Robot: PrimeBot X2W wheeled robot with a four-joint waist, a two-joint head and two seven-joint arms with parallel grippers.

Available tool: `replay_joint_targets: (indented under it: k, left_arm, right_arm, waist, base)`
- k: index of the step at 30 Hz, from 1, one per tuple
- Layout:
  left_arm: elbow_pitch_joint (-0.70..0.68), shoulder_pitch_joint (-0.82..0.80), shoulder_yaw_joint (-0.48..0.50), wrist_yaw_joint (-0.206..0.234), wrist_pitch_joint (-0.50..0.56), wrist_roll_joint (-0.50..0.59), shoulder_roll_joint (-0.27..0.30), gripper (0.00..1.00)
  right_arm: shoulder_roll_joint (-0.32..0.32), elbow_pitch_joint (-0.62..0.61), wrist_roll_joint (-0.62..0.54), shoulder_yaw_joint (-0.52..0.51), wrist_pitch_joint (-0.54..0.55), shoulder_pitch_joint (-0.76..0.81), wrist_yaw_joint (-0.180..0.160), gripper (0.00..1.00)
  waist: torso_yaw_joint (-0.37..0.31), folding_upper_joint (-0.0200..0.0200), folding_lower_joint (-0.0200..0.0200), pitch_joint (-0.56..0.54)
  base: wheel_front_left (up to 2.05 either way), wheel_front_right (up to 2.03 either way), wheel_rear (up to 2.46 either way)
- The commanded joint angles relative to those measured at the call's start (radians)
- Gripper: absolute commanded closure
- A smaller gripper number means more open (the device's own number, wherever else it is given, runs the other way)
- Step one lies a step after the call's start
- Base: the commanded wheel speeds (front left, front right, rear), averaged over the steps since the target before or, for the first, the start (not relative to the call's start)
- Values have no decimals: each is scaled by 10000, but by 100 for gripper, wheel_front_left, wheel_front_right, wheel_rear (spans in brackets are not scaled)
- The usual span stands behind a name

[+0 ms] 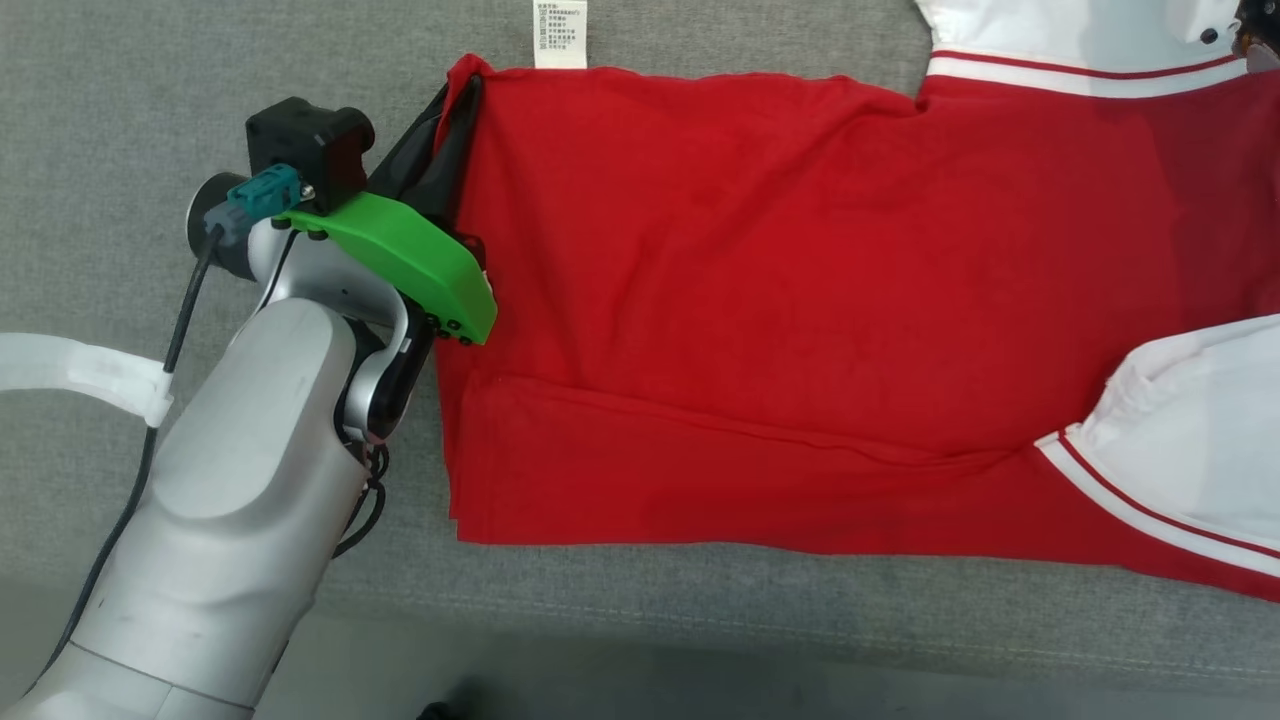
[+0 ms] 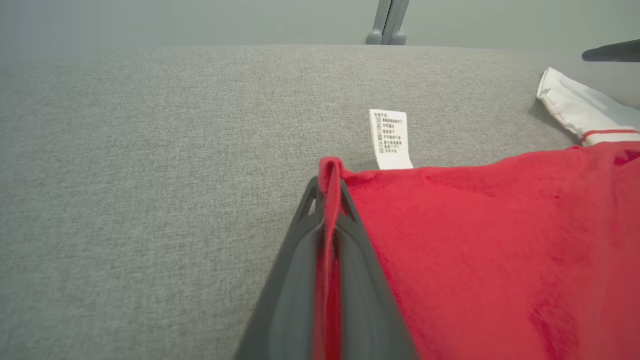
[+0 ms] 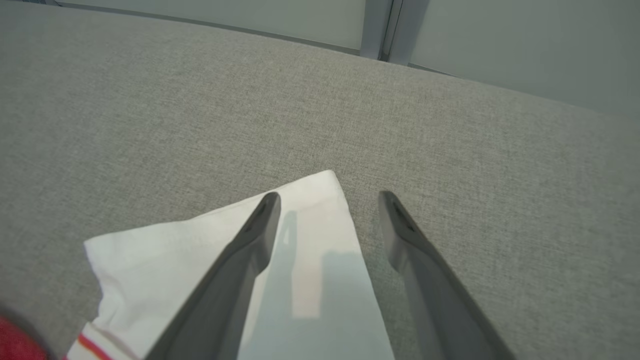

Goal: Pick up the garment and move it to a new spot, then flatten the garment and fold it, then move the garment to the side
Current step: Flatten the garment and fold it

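The garment's far edge (image 1: 768, 78) will fold over when I carry the far white sleeve inward, because a striped seam (image 1: 1086, 80) joins that sleeve to the red garment.
A red garment (image 1: 800, 300) with white, red-striped sleeves lies spread on the grey padded table (image 1: 150, 80), its lower edge folded up. My left gripper (image 1: 460, 110) is shut on the garment's far left corner. In the left wrist view the red hem (image 2: 327, 220) is pinched between the two dark fingers (image 2: 295, 260), with a white care label (image 2: 390, 139) just beyond. In the right wrist view my right gripper (image 3: 327, 200) hangs open above a white sleeve (image 3: 310, 250), whose far corner lies between the fingertips. Part of that gripper (image 1: 1255, 30) peeks in at the head view's top right corner.
The grey padded surface (image 2: 150, 175) stretches left of and beyond the garment. Its front edge (image 1: 700, 620) runs along the bottom of the head view. A pale wall with a grey post (image 3: 380, 30) stands behind the table.
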Motion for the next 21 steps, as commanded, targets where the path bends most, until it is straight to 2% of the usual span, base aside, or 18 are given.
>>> replay_joint_targets:
  k: [1,7,12,13,14,16,17,18,21]
  left_arm:
    - [93,-244,-25,-52,-114,34,-124,100]
    - [316,-432,-192,-158,-243,56,-378,100]
    - [422,-519,-238,-216,-301,38,-372,100]
    - [439,-529,-244,-222,-288,35,-366,100]
    - [463,-543,-252,-229,-293,29,-366,100]
    - [502,-569,-260,-228,-294,7,-359,100]
    - [525,-582,-255,-240,-297,-12,-342,100]
    - [550,-594,-245,-251,-296,-33,-320,100]
    - [615,-610,-219,-264,-295,-85,-269,100]
  right_arm:
    - [-47,339,-74,134,95,-263,-2,0]
    - [-58,1172,-157,562,77,-738,-2,0]
    - [-51,1625,51,938,378,-829,-2,0]
    - [-64,1693,60,996,400,-846,-2,16]
    - [-70,1747,93,1048,382,-866,-2,46]
    - [-75,1856,148,1168,381,-882,-4,70]
    - [-59,1900,183,1229,376,-865,-4,97]
    - [-52,1921,163,1285,305,-875,-5,100]
    - [-48,1943,80,1398,77,-893,-11,100]
  waist:
    - [494,0,-1,438]
    - [662,0,-1,467]
    - [671,0,-1,482]
    - [664,0,-1,480]
    - [660,0,-1,475]
    - [635,0,-1,455]
    - [610,0,-1,439]
    - [584,0,-1,423]
    - [517,0,-1,382]
  base:
    - [0,0,0]
    - [0,0,0]
    - [0,0,0]
    - [0,0,0]
    - [0,0,0]
    - [0,0,0]
    - [0,0,0]
    - [0,0,0]
    - [0,0,0]
